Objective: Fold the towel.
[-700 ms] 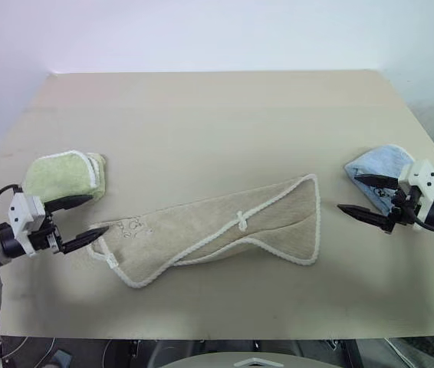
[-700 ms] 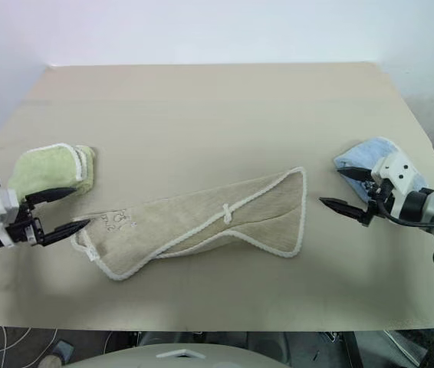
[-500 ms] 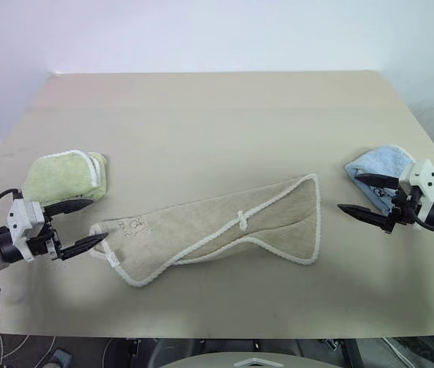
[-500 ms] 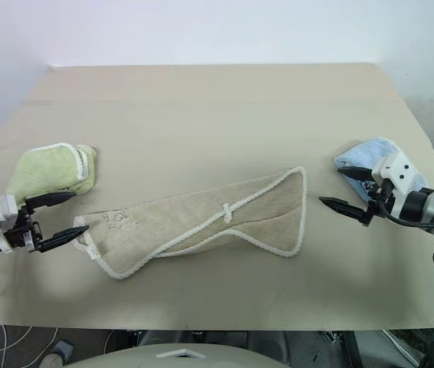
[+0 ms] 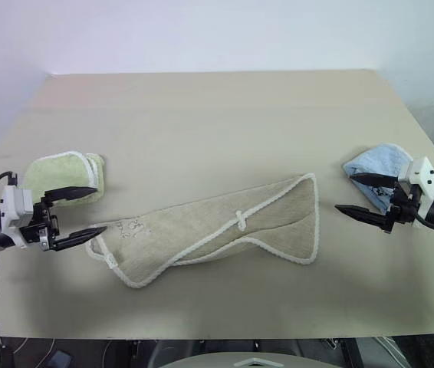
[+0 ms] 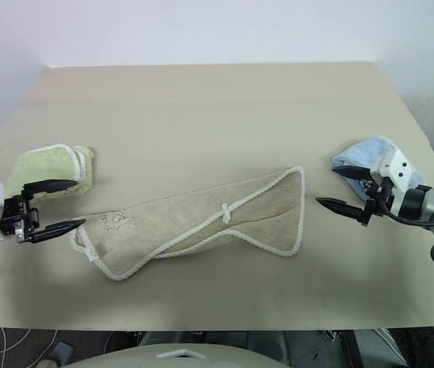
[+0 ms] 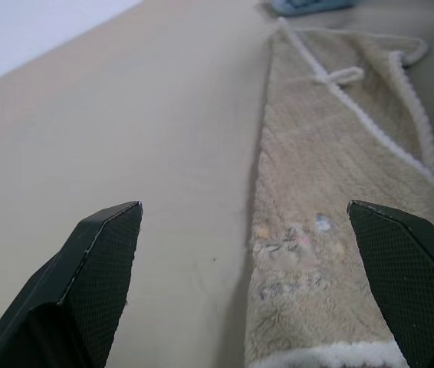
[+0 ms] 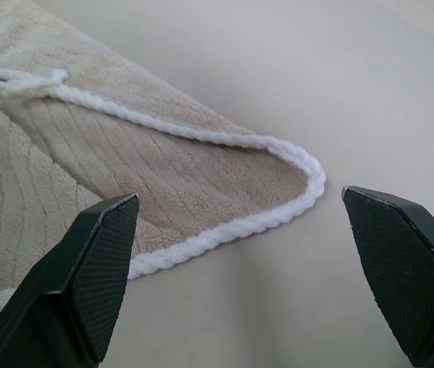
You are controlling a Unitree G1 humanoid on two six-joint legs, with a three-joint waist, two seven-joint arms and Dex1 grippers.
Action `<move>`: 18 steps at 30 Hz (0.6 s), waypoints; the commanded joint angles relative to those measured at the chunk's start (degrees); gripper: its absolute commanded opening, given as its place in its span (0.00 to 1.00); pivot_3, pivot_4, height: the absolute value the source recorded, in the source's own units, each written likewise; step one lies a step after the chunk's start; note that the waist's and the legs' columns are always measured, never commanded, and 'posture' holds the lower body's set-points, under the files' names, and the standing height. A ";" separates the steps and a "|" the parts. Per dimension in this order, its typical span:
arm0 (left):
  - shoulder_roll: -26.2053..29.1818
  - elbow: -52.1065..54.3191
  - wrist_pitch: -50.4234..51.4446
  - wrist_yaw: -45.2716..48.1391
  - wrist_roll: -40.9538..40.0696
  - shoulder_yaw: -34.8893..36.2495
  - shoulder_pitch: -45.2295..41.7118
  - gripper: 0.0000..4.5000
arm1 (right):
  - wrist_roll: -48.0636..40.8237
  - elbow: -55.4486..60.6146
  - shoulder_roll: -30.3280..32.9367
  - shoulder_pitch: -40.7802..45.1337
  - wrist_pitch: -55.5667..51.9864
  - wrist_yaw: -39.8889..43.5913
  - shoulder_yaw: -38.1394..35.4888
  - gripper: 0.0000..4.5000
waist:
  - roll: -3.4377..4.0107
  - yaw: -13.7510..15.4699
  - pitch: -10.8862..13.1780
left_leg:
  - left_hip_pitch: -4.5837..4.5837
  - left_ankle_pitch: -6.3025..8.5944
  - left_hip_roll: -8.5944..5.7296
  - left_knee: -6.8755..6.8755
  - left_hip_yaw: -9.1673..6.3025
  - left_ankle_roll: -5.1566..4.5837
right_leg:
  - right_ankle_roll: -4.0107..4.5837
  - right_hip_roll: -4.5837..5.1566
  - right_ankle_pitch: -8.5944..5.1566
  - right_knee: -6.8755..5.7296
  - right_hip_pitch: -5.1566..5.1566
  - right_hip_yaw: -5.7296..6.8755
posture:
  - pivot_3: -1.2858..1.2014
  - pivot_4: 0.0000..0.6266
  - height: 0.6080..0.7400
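Observation:
The towel's skewed fold (image 5: 284,221) will open and square up once I pull both corners apart, because the looped white edging (image 5: 240,220) slants from corner to corner.
The towel (image 5: 217,230), beige with white corded edging, lies loosely folded and slanted across the middle of the table, with its loop (image 5: 241,221) on top and its logo (image 5: 133,226) near the left end. My left gripper (image 5: 100,208) is open at that left end, and the logo end (image 7: 290,245) lies just ahead of its fingers. My right gripper (image 5: 344,192) is open a short way to the right of the towel's right corner (image 8: 301,165), apart from it. Neither gripper holds anything.
A folded light-green towel (image 5: 64,175) lies right behind the left gripper. Behind the right gripper, near the table's right edge, sits a light-blue towel (image 5: 382,162). The tan table (image 5: 217,115) stretches bare toward the back.
The left hand has drawn slightly outward to the left, its fingertips still at the towel's left end. The right gripper and the towel have stayed put.

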State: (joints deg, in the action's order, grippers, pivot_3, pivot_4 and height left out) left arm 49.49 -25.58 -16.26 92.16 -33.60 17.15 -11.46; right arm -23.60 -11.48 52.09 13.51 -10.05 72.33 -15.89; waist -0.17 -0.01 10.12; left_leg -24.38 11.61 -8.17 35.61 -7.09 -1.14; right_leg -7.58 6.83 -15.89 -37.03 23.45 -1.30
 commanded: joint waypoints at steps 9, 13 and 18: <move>4.33 14.87 -0.47 0.34 -6.95 -5.07 10.36 1.00 | 3.67 -7.80 0.48 9.35 4.19 1.31 4.38 0.99 | 0.21 -1.00 0.11 | 0.00 0.00 0.05 -0.07 0.19 0.00 | 0.01 0.02 -0.01 -0.01 0.05 -0.10 | 0.52 0.24 0.91; 5.77 19.13 -1.34 0.34 -7.99 -5.90 15.16 1.00 | 4.43 -10.20 0.10 11.86 4.68 1.70 5.90 0.99 | 0.25 -0.84 0.13 | 0.00 0.00 0.08 -0.13 0.22 0.00 | 0.02 0.01 -0.01 -0.02 0.13 -0.11 | 0.52 0.24 0.91; 7.52 20.68 -5.35 0.34 -7.26 -7.28 19.69 1.00 | 5.73 -12.65 -0.85 14.86 5.00 1.26 7.87 0.99 | 0.29 -0.83 0.16 | 0.00 0.00 0.09 -0.15 0.32 0.00 | 0.17 0.03 -0.09 -0.02 0.18 -0.16 | 0.52 0.24 0.91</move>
State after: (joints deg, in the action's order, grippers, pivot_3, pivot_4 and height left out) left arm 55.75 -7.38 -19.18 92.24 -40.19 9.94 7.46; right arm -18.18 -23.79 51.48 27.02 -5.82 73.64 -7.66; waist 0.12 -0.85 10.28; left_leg -24.38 11.61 -8.07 35.46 -6.77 -1.14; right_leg -7.40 6.85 -15.98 -37.04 23.63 -1.46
